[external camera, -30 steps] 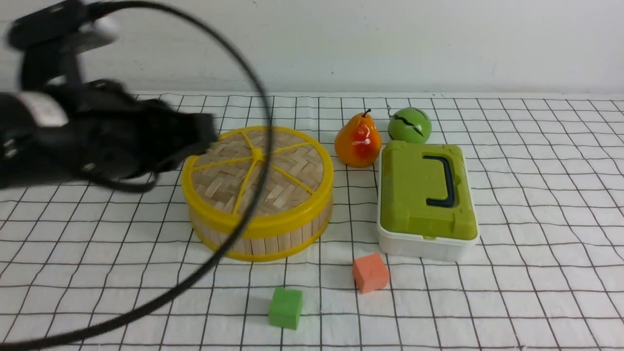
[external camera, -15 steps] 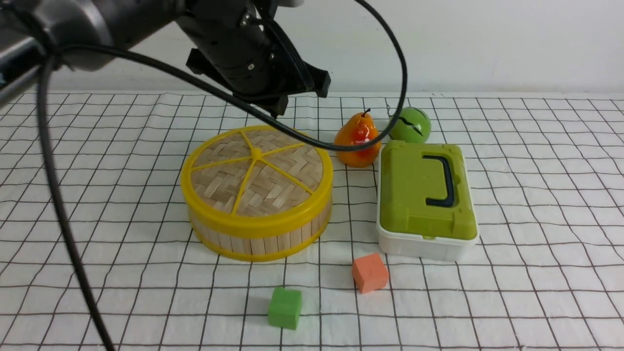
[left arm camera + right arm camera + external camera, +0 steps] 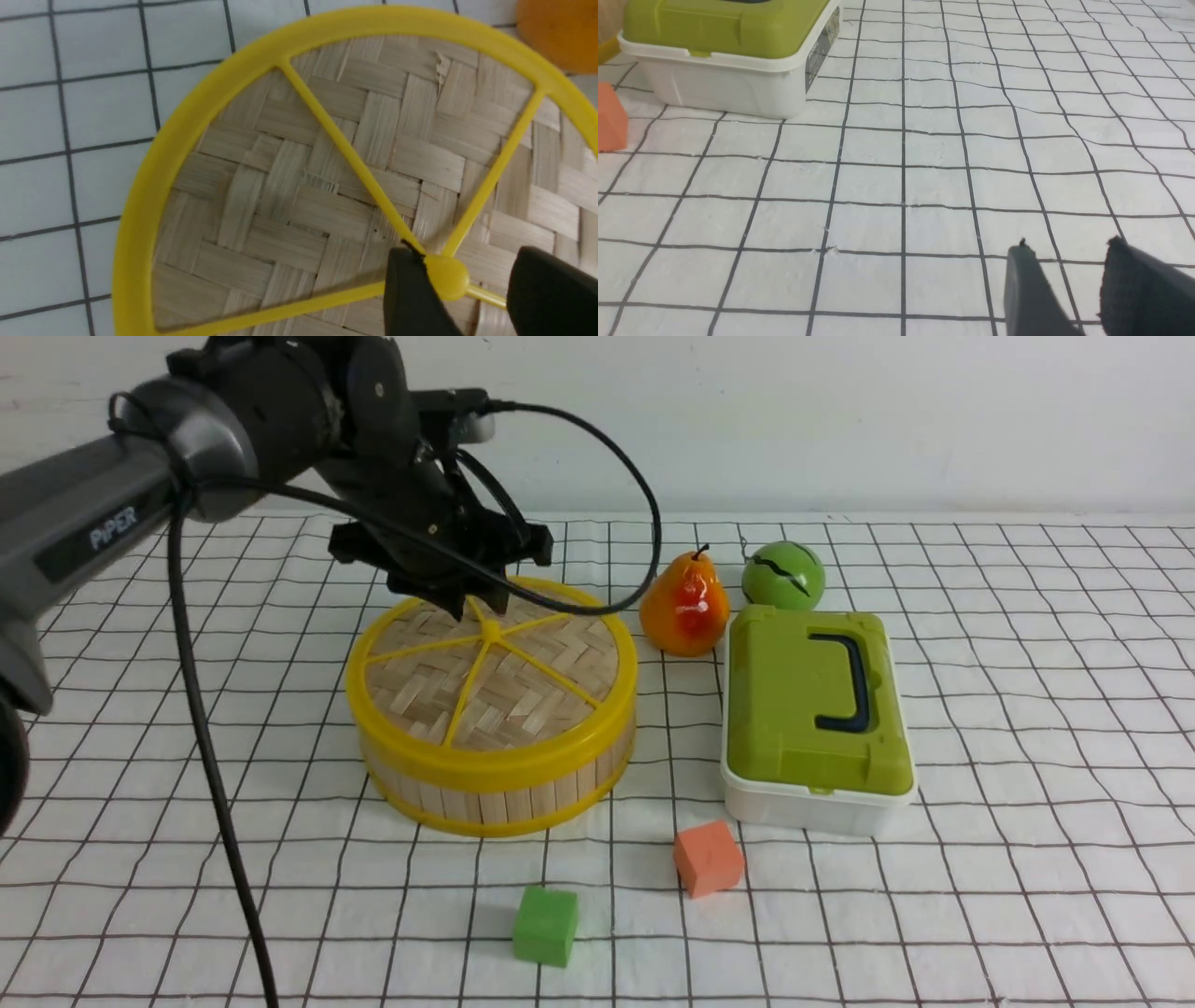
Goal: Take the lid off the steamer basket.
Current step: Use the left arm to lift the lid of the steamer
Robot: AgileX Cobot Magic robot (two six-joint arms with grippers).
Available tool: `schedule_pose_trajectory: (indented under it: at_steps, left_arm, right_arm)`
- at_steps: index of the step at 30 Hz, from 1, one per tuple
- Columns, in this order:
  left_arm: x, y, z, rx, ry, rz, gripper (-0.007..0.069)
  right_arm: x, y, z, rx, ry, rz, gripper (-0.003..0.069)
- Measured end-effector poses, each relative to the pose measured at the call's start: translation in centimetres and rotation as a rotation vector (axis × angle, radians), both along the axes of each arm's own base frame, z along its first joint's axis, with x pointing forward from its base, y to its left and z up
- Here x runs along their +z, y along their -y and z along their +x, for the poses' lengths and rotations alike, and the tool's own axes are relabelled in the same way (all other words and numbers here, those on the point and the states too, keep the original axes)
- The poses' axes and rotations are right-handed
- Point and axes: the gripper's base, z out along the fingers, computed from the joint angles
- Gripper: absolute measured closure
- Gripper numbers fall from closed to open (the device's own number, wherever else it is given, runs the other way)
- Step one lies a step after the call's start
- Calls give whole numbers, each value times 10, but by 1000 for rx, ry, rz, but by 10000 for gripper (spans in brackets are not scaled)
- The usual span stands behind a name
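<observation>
The lid's yellow rim is smooth and free of clasps, so the lid should come loose and leave the steamer basket behind when the robot lifts the lid's middle.
The lid, a woven bamboo disc with a yellow rim and spokes, sits on the steamer basket, a round tub of pale slats. My left gripper hangs just over the lid's centre. In the left wrist view the lid fills most of the frame. The left gripper is open, with its two black fingers on either side of the yellow hub and one finger close against it. My right gripper is open and empty, low over the cloth, out of the front view.
A pear and a green ball stand behind the white box with a green lid, right of the basket. An orange cube and a green cube lie in front. The box also shows in the right wrist view.
My left arm has swung from the far left, up over the basket, and come down so its open fingers are at the lid's hub. The lid and basket have not moved.
</observation>
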Motion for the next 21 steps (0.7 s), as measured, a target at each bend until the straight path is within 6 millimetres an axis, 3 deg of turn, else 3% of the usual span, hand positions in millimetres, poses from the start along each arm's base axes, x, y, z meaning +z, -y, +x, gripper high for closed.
schedule_pose_trajectory:
  at_steps: [4,8,12,16,20,21]
  left_arm:
    - [-15,5,3,-22,-11,53,328]
    - [-14,5,4,-25,-2,64,372]
    - [-14,7,4,-26,-2,57,530]
    - [-10,7,3,-26,7,53,521]
    - [26,0,-6,-23,77,56,521]
    - [52,-7,-13,-17,141,64,521]
  right_arm:
    - [0,0,0,0,0,0,419]
    - [0,0,0,0,0,0,419]
    - [0,0,0,0,0,0,419]
    - [0,0,0,0,0,0,419]
    - [0,0,0,0,0,0,419]
    - [0,0,0,0,0,0,419]
